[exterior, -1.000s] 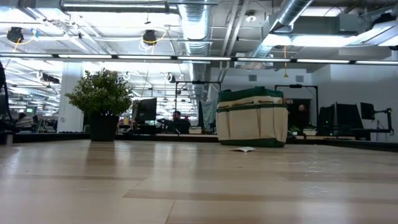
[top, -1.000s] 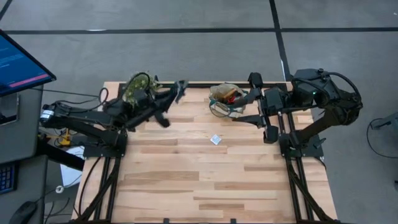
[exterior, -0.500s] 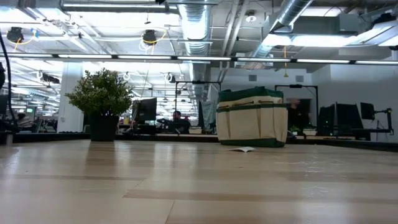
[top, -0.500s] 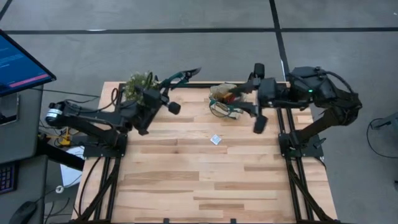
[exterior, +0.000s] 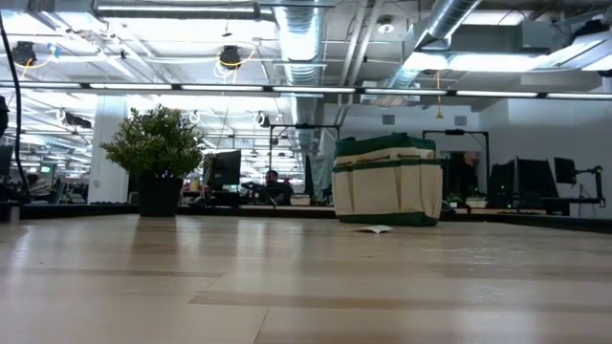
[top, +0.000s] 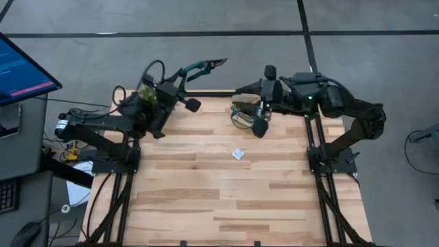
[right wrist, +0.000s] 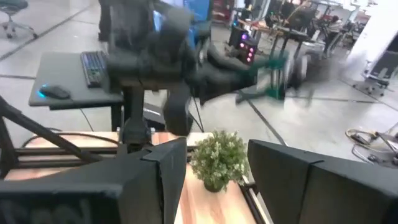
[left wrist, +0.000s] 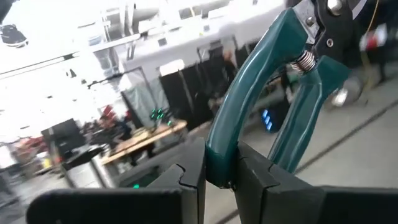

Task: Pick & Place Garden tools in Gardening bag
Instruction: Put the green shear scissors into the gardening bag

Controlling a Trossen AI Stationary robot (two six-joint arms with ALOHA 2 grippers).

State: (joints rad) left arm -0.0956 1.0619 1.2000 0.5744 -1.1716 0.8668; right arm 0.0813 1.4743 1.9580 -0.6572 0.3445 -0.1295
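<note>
My left gripper needs to turn the shears' blades (top: 217,62) up first, because they point out toward my right gripper. My right gripper will then take the teal handles (left wrist: 286,45) near the spring.
My left gripper (top: 184,74) is shut on the pruning shears (top: 202,66), which have teal handles and dark blades, and holds them high over the table's far edge. The shears also show in the left wrist view (left wrist: 261,81). The tan gardening bag (top: 244,110) with green trim stands on its base at the far middle, also seen in the low view (exterior: 387,182). My right gripper (top: 263,99) hangs wide open and empty above the bag's right side. The other garden tools do not show. My left gripper pinches one teal handle (left wrist: 219,163) of the shears near its free end, between its two fingers (left wrist: 193,177). The handle runs up from the fingertips in the left wrist view, across the line of the fingers. The second handle (left wrist: 305,118) stands free beside it. The shears are lifted clear, blades pointing toward the far right.
A bushy potted plant (exterior: 156,143) stands at the far left, half hidden under my left arm in the high view (top: 145,95). A tiny white packet (top: 237,154) lies near the table's middle. A monitor (top: 20,72) stands left of the table.
My left gripper has risen and gone toward the far edge with the shears, which now point out past that edge. My right gripper has risen and gone toward the table's left, over the bag, still open.
</note>
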